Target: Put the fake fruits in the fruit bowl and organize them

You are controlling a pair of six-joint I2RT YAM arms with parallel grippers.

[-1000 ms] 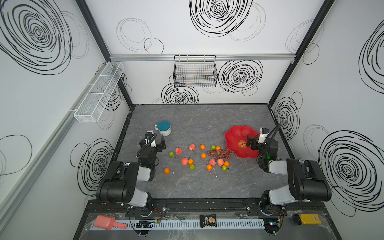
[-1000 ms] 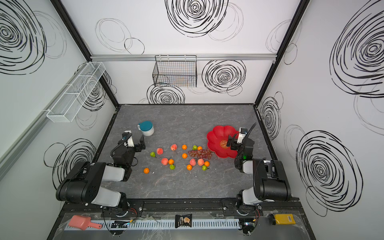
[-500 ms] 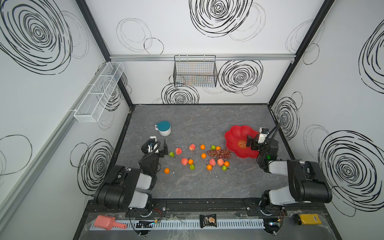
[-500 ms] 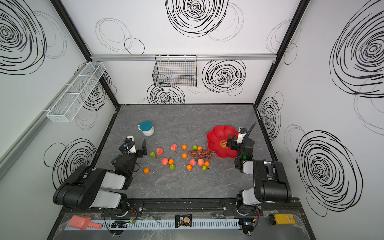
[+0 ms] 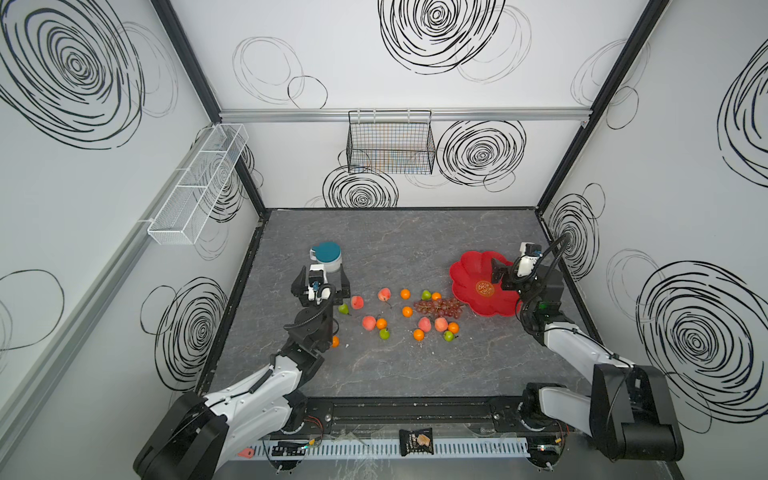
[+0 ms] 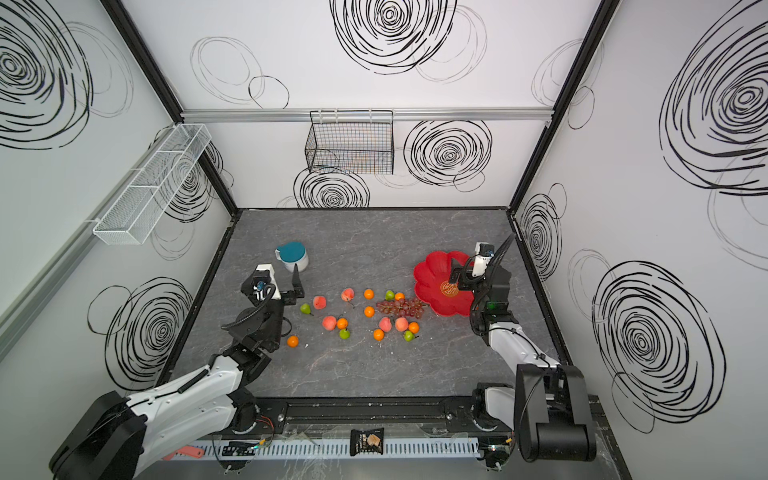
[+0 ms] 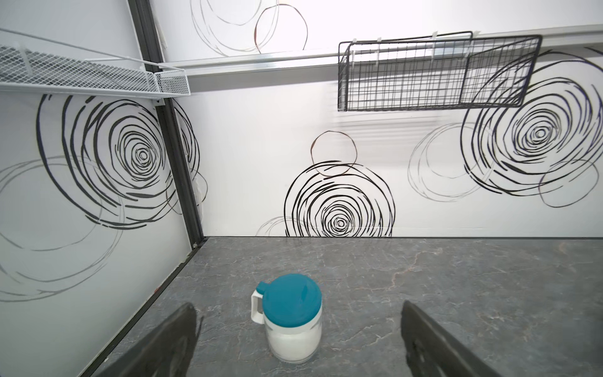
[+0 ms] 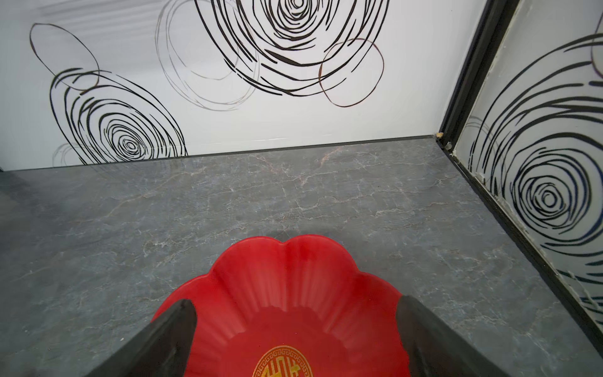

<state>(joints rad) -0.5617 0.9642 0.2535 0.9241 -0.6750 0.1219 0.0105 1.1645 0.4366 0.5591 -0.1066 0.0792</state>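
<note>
Next, I grip the red fruit bowl [image 5: 477,281] by its near rim [image 5: 507,310] with my right gripper and bring the bowl closer first, because it stands far from the peaches by my left gripper.
The fake fruits lie scattered across the middle of the table in both top views: oranges [image 5: 405,294], peaches [image 5: 368,322], green pears [image 5: 343,308] and a grape bunch [image 5: 442,306] [image 6: 400,307]. One orange [image 5: 335,341] sits beside my left arm. The red fruit bowl [image 5: 469,270] [image 6: 432,270] [image 8: 293,277] stands at the right with no fruit in it. My right gripper [image 5: 515,270] [image 8: 295,302] hovers open over the bowl. My left gripper [image 5: 323,274] [image 7: 297,306] is open, just left of the fruits, holding nothing.
A white mug with a teal lid [image 5: 326,255] [image 7: 290,320] stands on the table just beyond my left gripper. A black wire basket [image 5: 390,145] hangs on the back wall and a white mesh shelf [image 5: 195,187] on the left wall. A snack packet [image 5: 415,441] lies on the front rail.
My left arm has risen higher over the table and its gripper has shifted slightly toward the fruits. The right arm has risen a little too; the fruits have not moved.
</note>
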